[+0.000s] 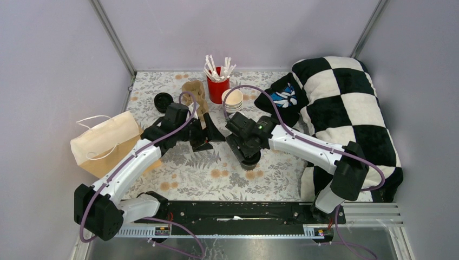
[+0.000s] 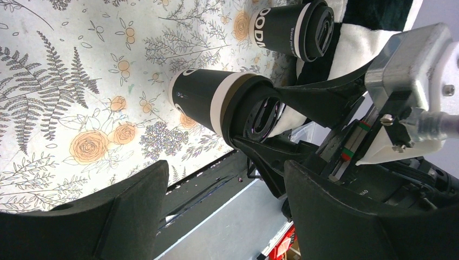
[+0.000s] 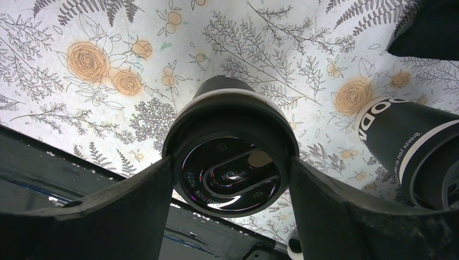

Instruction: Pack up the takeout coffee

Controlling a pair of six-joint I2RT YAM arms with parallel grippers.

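Note:
The lid is sitting high above the cup's white band [image 2: 228, 101], so my right gripper should open and press on the lid rim's pillow side [image 1: 260, 155] while my left gripper takes the opposite side.
My right gripper [image 1: 248, 154] is shut on a takeout coffee cup [image 3: 233, 162], a finger on each side of its black lid. The cup is dark with a white band and stands upright over the floral table cover [image 1: 216, 173]; whether it touches the cover I cannot tell. It also shows in the left wrist view [image 2: 208, 100]. The second cup [image 3: 406, 141] stands upright close to the first on the pillow side, also seen in the left wrist view [image 2: 289, 27]; in the top view the right arm hides it. My left gripper [image 1: 208, 135] is open and empty [image 2: 224, 173], just left of the held cup.
A tan paper bag [image 1: 105, 142] lies at the left. At the back are a brown cardboard piece [image 1: 196, 93], a red cup of white sticks [image 1: 218, 84], a stack of cream cups [image 1: 233, 100] and a black round lid [image 1: 163, 101]. A checkered pillow [image 1: 346, 108] fills the right.

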